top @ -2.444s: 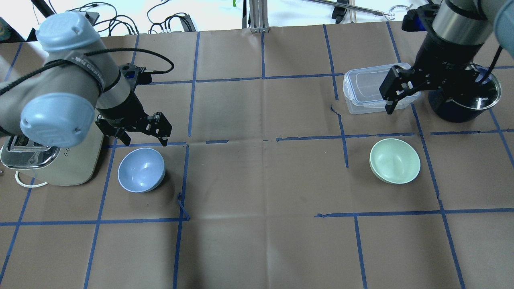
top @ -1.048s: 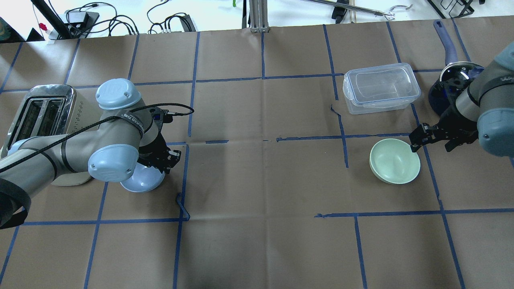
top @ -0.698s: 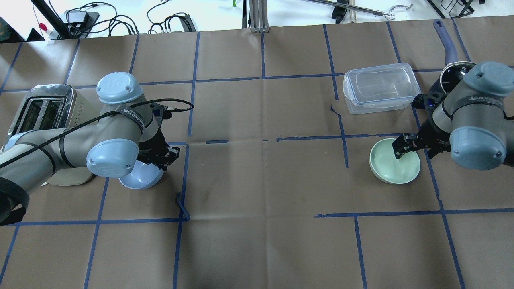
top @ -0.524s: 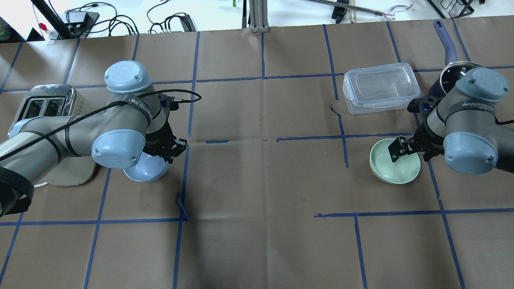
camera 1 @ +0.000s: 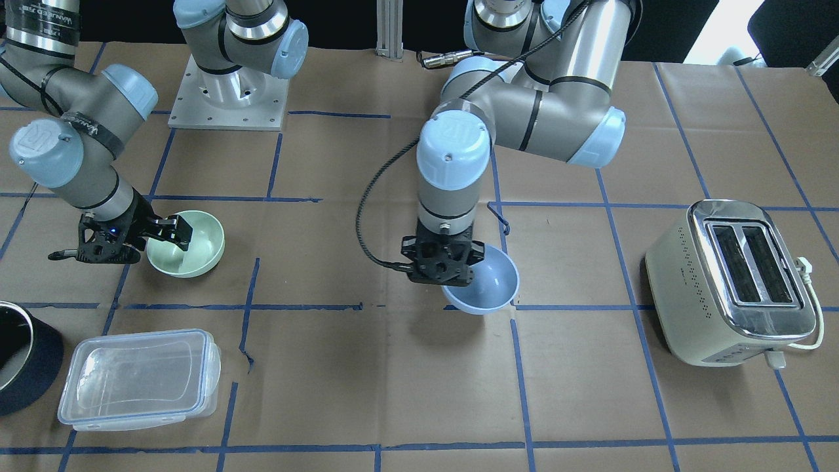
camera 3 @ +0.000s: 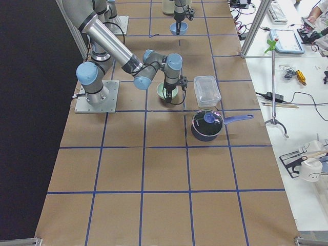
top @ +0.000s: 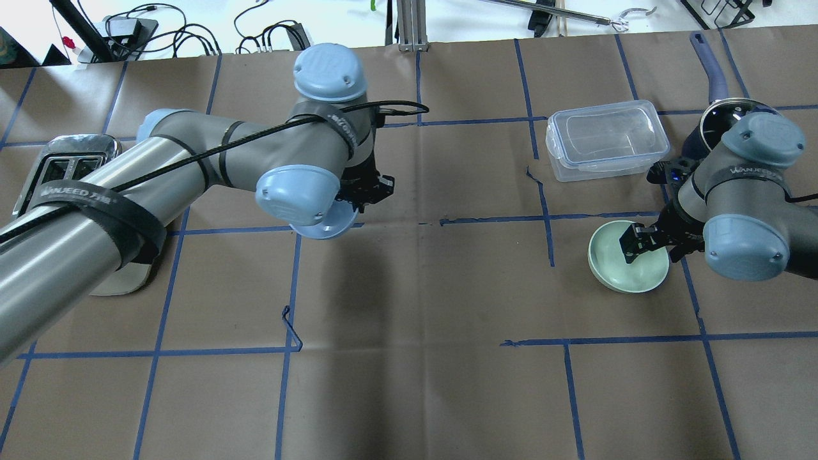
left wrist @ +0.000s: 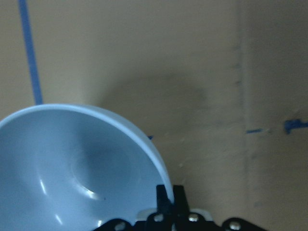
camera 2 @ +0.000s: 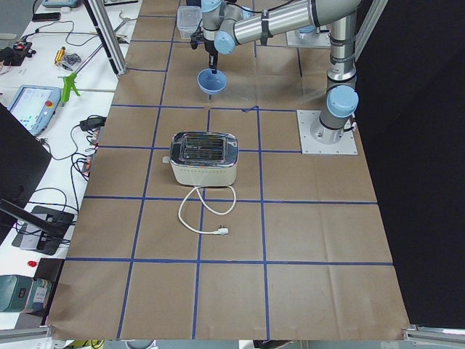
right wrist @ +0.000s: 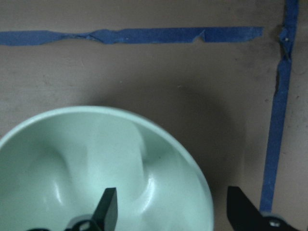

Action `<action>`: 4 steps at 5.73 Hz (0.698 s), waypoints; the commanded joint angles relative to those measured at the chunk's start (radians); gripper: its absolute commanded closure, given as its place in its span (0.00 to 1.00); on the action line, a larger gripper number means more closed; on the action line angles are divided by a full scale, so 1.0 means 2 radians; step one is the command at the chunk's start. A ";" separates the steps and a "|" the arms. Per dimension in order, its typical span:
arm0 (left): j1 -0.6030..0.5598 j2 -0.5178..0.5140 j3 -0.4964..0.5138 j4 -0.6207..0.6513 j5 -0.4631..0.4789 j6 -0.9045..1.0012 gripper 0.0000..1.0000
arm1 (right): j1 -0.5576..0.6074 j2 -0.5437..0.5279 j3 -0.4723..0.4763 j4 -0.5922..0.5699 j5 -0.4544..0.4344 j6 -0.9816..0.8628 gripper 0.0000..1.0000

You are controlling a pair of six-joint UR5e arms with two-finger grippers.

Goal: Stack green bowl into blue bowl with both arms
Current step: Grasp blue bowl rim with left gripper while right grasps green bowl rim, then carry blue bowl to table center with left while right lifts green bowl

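When I lower the green bowl (camera 1: 191, 250) into the blue bowl (camera 1: 489, 282), the green bowl should nest almost to its rim: both bowls flare to similar widths.
The blue bowl (top: 329, 227) hangs tilted above the table near its middle, held by the rim; it also shows in the front view (camera 1: 488, 278) and the left wrist view (left wrist: 72, 168). My left gripper (top: 358, 201) is shut on its rim (left wrist: 168, 202). The green bowl (top: 613, 265) sits on the table at the right, also in the front view (camera 1: 196, 252). My right gripper (top: 652, 250) is open and straddles its rim, one finger inside and one outside (right wrist: 173, 211).
A toaster (top: 61, 163) stands at the far left. A clear lidded container (top: 604, 140) and a dark navy pot (top: 712, 124) stand behind the green bowl. Blue tape lines cross the brown table cover.
My left gripper has lifted the blue bowl off the table and carried it right and away, toward the middle. My right gripper has come down over the green bowl's rim.
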 commanded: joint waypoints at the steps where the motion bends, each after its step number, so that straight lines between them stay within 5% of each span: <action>1: -0.067 -0.072 0.080 0.006 0.005 -0.027 0.97 | 0.000 -0.002 -0.004 0.002 0.000 0.000 0.95; 4: -0.070 -0.093 0.074 0.005 -0.001 -0.022 0.84 | 0.001 -0.016 -0.038 0.042 0.000 0.000 0.99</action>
